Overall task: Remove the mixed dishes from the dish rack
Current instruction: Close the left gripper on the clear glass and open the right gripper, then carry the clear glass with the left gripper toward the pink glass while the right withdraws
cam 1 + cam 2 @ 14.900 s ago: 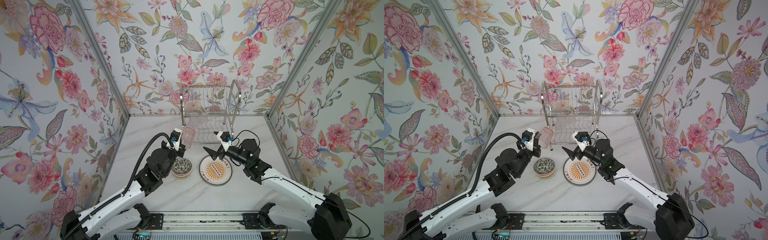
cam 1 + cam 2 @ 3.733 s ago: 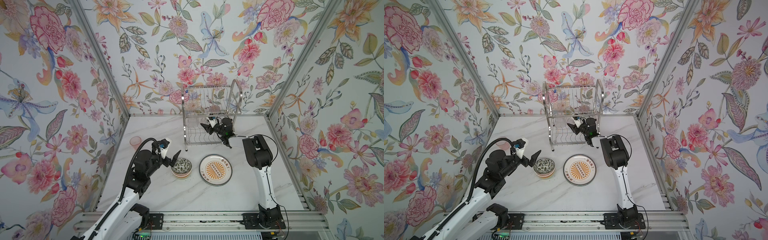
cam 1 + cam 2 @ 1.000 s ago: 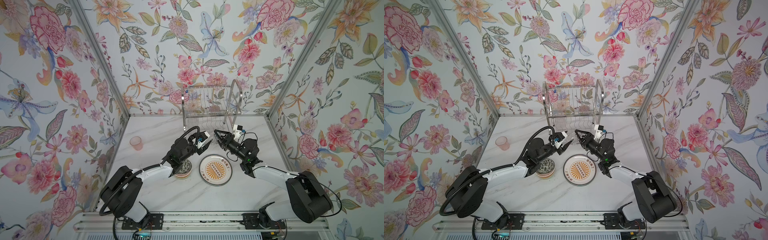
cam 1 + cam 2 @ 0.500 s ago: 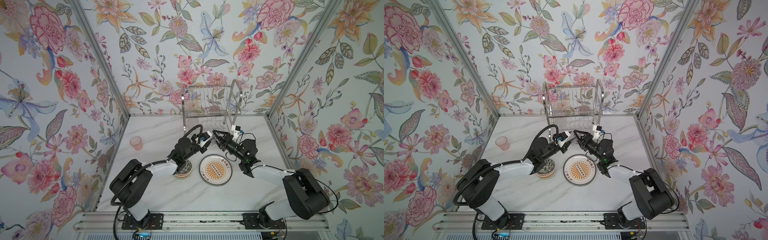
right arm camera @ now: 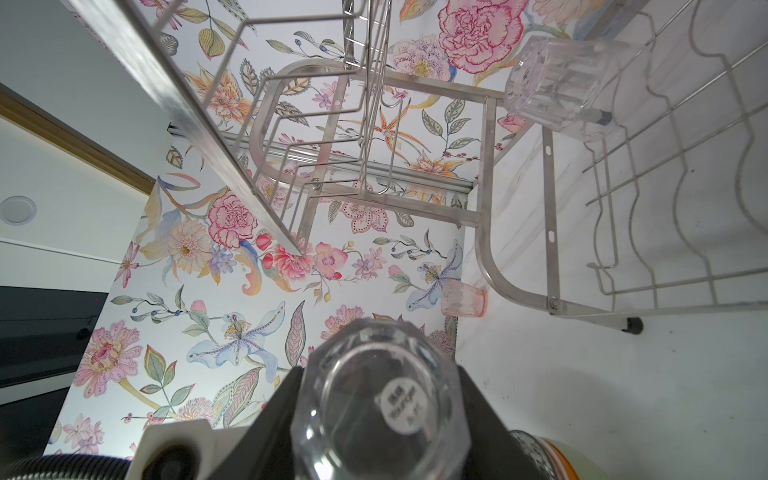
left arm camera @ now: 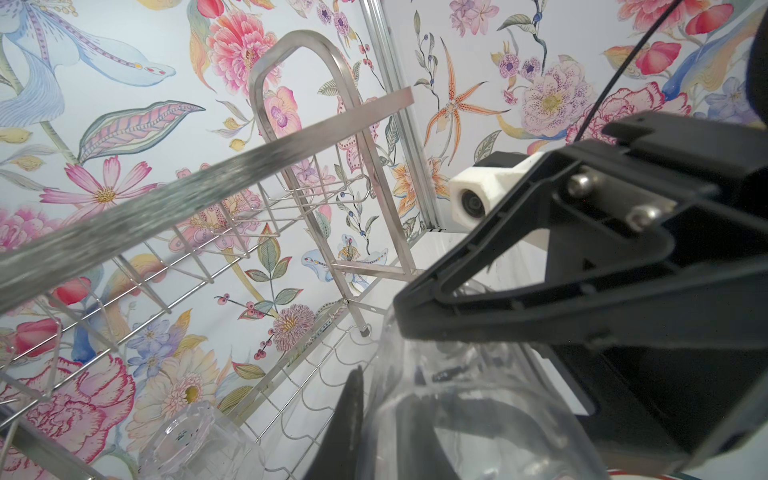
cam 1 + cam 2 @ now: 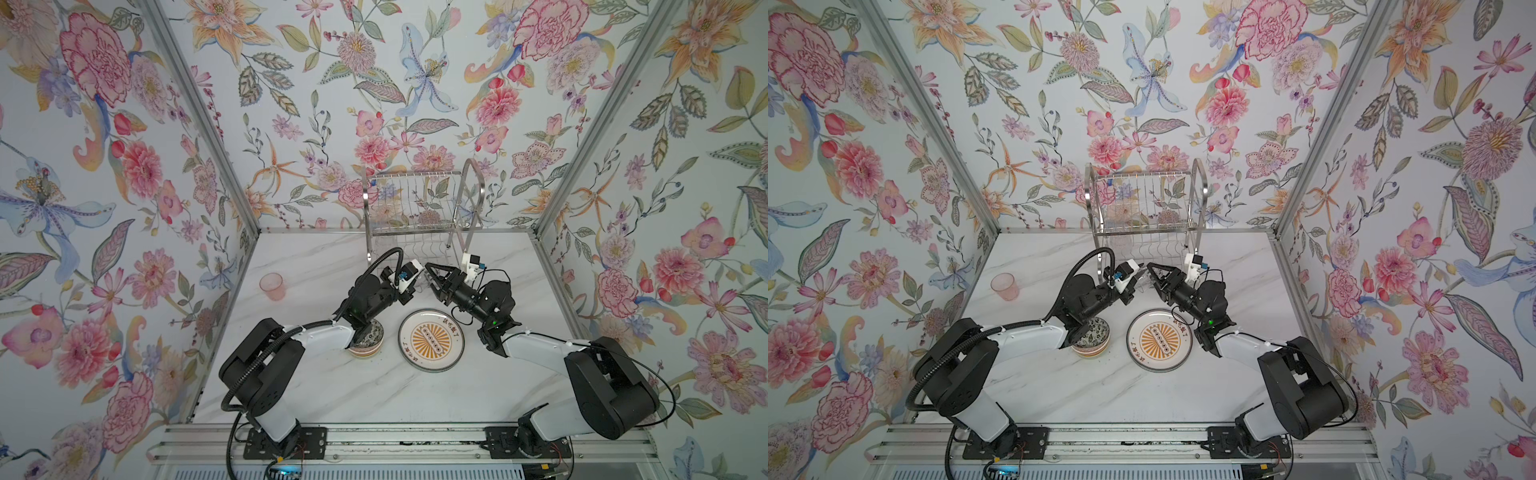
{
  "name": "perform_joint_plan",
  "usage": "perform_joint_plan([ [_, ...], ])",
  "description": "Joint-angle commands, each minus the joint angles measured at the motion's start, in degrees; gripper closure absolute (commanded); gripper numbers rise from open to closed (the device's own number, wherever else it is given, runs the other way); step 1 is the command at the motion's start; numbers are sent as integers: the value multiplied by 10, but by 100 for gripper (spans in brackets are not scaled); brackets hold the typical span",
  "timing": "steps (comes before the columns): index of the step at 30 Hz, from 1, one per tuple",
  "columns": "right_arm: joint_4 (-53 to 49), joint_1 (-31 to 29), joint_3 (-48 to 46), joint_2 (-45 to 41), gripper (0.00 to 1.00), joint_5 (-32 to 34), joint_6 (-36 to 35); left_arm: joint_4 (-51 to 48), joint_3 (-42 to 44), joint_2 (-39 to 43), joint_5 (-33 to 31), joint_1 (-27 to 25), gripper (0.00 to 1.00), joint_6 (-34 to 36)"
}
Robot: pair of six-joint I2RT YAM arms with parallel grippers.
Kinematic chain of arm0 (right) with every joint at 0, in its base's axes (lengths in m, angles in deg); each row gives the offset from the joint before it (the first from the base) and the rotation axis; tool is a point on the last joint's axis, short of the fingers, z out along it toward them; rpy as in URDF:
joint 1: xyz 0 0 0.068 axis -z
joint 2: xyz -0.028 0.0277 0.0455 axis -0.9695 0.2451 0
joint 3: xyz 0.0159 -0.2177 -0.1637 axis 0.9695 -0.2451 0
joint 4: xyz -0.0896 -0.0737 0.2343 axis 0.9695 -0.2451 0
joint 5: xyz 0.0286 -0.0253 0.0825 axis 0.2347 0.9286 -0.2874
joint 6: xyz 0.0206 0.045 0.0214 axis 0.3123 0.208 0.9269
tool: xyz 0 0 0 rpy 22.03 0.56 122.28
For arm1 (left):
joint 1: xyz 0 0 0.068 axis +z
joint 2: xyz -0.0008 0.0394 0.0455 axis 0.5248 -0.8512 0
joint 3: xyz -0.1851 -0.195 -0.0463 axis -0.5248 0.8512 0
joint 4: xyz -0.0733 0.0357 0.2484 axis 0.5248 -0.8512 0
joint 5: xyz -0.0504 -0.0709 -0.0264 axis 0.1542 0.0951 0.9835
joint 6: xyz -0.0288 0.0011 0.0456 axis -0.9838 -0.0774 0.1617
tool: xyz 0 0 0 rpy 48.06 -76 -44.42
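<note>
Next, my right gripper opens and backs off from the clear cup's base [image 5: 380,404], which it is holding, before my left gripper puts the clear cup down beside the pink cup.
A clear cup [image 5: 374,415] lies sideways between my two grippers, in front of the dish rack [image 7: 415,199] [image 7: 1142,195]. My right gripper [image 5: 378,399] [image 7: 431,274] is shut on its base end. My left gripper [image 6: 382,386] [image 7: 413,284] is shut on the wall of the same cup [image 6: 478,415] at its mouth, one finger outside and one inside. A second clear cup [image 5: 557,83] [image 6: 195,440] lies on the rack's lower shelf. In both top views the held cup is barely visible between the fingers.
A pink cup [image 7: 273,286] [image 7: 1005,286] stands on the table at the left. A patterned bowl [image 7: 370,338] sits partly under my left arm, beside a sunburst plate [image 7: 432,338] [image 7: 1160,338]. Floral walls close in three sides.
My left gripper has reached toward the right gripper and closed on the cup's mouth. The right gripper has closed on the cup and edged a little to the left.
</note>
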Motion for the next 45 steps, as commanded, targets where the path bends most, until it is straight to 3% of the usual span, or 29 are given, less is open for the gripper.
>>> perform_joint_plan([
  [1, 27, -4, -5, 9, 87, -5, -7, 19, -20, -2, 34, -9, 88, -14],
  [5, 26, 0, -5, 13, 73, -26, -10, 19, -21, -4, 36, -9, 99, -18],
  [7, 25, 4, -7, 16, 67, -36, -8, 17, -22, -2, 37, -10, 100, -20],
  [10, 38, 12, -9, 19, 50, -39, -7, 10, -23, 5, 40, -10, 100, -28],
  [14, 13, 24, -4, 2, 16, -34, -29, 8, -14, 25, 34, -12, 100, -37],
  [17, -38, 32, 3, -24, 2, -33, -81, 5, 0, 43, 26, -13, 100, -39],
  [24, -197, 49, 35, -98, 1, -39, -273, -31, 29, 113, -18, -14, 100, -50],
  [28, -290, 45, 50, -141, 1, -4, -404, -75, 42, 167, -86, -16, 100, -48],
  [33, -279, 23, 29, -183, 1, 50, -539, -116, 62, 245, -153, -17, 100, -44],
  [40, -326, -68, 39, -199, 1, 148, -820, -201, 75, 343, -262, -16, 100, -61],
  [45, -337, -91, 51, -191, 1, 161, -904, -342, 32, 372, -343, -3, 100, -90],
])
